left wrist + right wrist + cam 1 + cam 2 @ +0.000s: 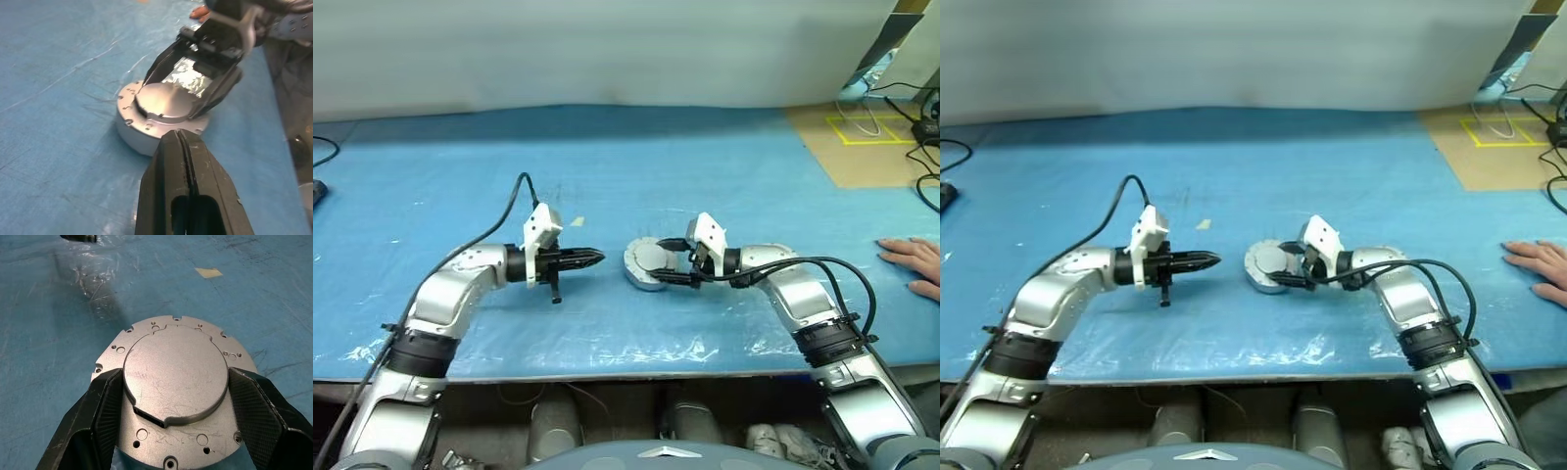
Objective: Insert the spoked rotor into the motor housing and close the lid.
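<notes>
Only the lid's raised centre (176,374) sits in my right gripper, so my left gripper should steady the lid before my right gripper clamps lid and motor housing together (199,128).
The motor housing (640,280) stands on the blue table cover at the middle, a round silver-grey casing. The lid (174,377) lies flat on top of it, plain grey face up, with a raised round centre. My right gripper (658,264) reaches in from the right, and its two black fingers (105,406) press against both sides of that raised centre. My left gripper (597,258) hangs a short way to the left of the housing (131,138), pointing at it, shut and empty. The spoked rotor is hidden from view.
A person's hand (911,260) rests on the table at the far right. A brown board with yellow tape (862,137) and cables lie at the back right. A small scrap of tape (576,222) lies behind the left gripper. The table's front edge (607,374) is close.
</notes>
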`<state>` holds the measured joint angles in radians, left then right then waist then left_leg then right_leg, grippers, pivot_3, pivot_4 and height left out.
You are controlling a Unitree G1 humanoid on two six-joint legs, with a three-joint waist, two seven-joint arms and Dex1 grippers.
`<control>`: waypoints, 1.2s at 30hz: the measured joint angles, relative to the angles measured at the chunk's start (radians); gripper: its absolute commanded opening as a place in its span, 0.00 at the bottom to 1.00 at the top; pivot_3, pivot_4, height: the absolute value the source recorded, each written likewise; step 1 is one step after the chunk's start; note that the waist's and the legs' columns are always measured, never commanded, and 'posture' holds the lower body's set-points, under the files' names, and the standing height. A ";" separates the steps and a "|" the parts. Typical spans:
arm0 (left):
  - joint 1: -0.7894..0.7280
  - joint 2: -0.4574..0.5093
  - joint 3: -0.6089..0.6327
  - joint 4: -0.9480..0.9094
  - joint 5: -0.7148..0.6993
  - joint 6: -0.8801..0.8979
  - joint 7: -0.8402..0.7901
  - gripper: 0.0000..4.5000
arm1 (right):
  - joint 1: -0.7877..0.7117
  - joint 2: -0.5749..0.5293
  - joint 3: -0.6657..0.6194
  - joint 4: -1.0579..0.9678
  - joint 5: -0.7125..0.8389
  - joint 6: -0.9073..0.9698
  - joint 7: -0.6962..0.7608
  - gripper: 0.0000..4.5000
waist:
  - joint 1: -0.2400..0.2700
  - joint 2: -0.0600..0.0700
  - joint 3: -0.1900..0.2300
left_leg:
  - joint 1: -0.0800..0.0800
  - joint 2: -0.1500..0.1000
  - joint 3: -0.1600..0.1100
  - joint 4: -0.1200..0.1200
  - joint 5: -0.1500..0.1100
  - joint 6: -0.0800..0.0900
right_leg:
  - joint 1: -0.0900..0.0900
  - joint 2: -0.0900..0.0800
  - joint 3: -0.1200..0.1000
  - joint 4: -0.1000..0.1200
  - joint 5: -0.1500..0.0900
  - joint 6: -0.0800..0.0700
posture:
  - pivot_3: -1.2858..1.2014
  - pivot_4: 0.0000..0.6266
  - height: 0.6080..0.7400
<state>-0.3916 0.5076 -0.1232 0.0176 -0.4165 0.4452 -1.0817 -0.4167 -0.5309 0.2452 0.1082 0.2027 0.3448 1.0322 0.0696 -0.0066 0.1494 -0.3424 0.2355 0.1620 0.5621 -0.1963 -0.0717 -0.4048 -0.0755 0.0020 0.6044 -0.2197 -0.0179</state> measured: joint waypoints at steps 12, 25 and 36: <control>-0.069 -0.073 -0.147 0.104 0.132 -0.123 -0.036 0.00 | 0.033 -0.019 0.045 -0.151 -0.014 0.077 0.011 0.66 | -0.011 0.000 0.000 | -0.003 0.002 0.000 -0.015 -0.002 -0.006 | -0.004 0.002 -0.003 0.000 -0.007 -0.005 | 0.52 0.24 1.00; -0.073 -0.034 -0.157 0.132 0.191 -0.162 -0.063 0.00 | 0.047 -0.018 0.040 -0.161 -0.013 0.084 -0.008 0.66 | -0.003 0.000 -0.001 | 0.001 0.001 0.002 -0.015 -0.002 -0.005 | -0.001 0.001 -0.002 0.000 -0.008 -0.004 | 0.52 0.24 1.00; -0.071 -0.059 -0.175 0.134 0.210 -0.189 -0.080 0.00 | 0.047 -0.010 0.039 -0.155 -0.018 0.086 -0.015 0.66 | -0.003 0.001 -0.003 | 0.002 0.001 0.003 -0.014 -0.002 -0.005 | -0.001 0.001 -0.002 0.000 -0.009 -0.004 | 0.52 0.24 1.00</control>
<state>-0.4630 0.4484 -0.2980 0.1513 -0.2067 0.2563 -1.1619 -0.3697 -0.5406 0.2840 -0.0473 0.1852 0.4308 1.0170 0.0670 -0.0054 0.1461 -0.3405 0.2369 0.1650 0.5476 -0.1985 -0.0771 -0.4059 -0.0743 0.0005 0.6043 -0.2284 -0.0221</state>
